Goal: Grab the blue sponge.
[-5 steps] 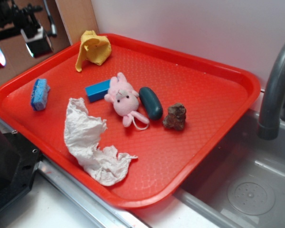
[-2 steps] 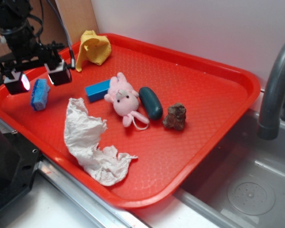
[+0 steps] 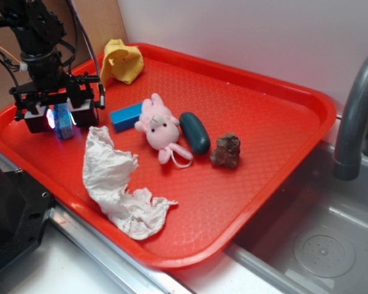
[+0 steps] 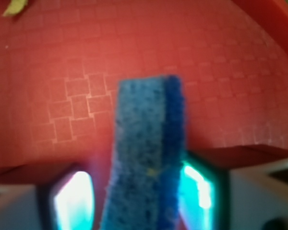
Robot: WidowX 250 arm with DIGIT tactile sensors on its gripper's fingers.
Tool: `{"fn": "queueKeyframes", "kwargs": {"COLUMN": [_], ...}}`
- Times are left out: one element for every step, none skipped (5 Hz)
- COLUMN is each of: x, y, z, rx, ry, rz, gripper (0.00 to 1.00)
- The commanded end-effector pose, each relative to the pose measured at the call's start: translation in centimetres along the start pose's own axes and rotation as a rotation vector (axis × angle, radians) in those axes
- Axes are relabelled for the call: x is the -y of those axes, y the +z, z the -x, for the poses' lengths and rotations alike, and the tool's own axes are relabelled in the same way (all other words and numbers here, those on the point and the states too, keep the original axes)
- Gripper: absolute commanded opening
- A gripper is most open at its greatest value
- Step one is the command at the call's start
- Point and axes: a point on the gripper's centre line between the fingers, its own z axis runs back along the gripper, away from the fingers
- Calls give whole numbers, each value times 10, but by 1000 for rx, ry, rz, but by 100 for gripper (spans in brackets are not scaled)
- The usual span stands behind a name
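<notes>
My gripper's fingers have the blue sponge's loose end [image 4: 149, 96] standing straight beyond them, so the blue sponge will keep straight rather than droop when I lift it.
The blue sponge [image 3: 62, 120] stands on its edge at the left end of the red tray [image 3: 264, 141]. It is speckled and porous. My gripper [image 3: 60, 117] is lowered over it, one finger on each side, jaws open. In the wrist view the sponge [image 4: 146, 158] rises between the two lit fingers of the gripper [image 4: 141, 201]. The right finger lies against or very near the sponge. A narrow gap shows at the left finger.
A smooth blue block [image 3: 126, 115], a pink plush [image 3: 159, 125], a dark teal oval [image 3: 194, 131] and a brown lump [image 3: 226, 150] lie mid-tray. Crumpled white tissue [image 3: 113, 184] lies in front, a yellow cloth [image 3: 121, 61] behind. A sink [image 3: 319, 245] and faucet [image 3: 356, 110] are at the right.
The gripper has come down from above the tray's left corner and now straddles the sponge. The sponge has shifted a little to the right; the other things have not moved.
</notes>
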Motion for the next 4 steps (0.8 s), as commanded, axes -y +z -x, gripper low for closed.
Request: {"fn": "queueKeyframes", "kwargs": {"x": [-12, -15, 8, 56], "y": [70, 121, 172, 200], "z": [8, 11, 24, 45], "rx": [88, 45, 54, 93], "ry": [-199, -409, -639, -777], "rz": [53, 84, 115, 105], "gripper": [0, 0, 0, 0]}}
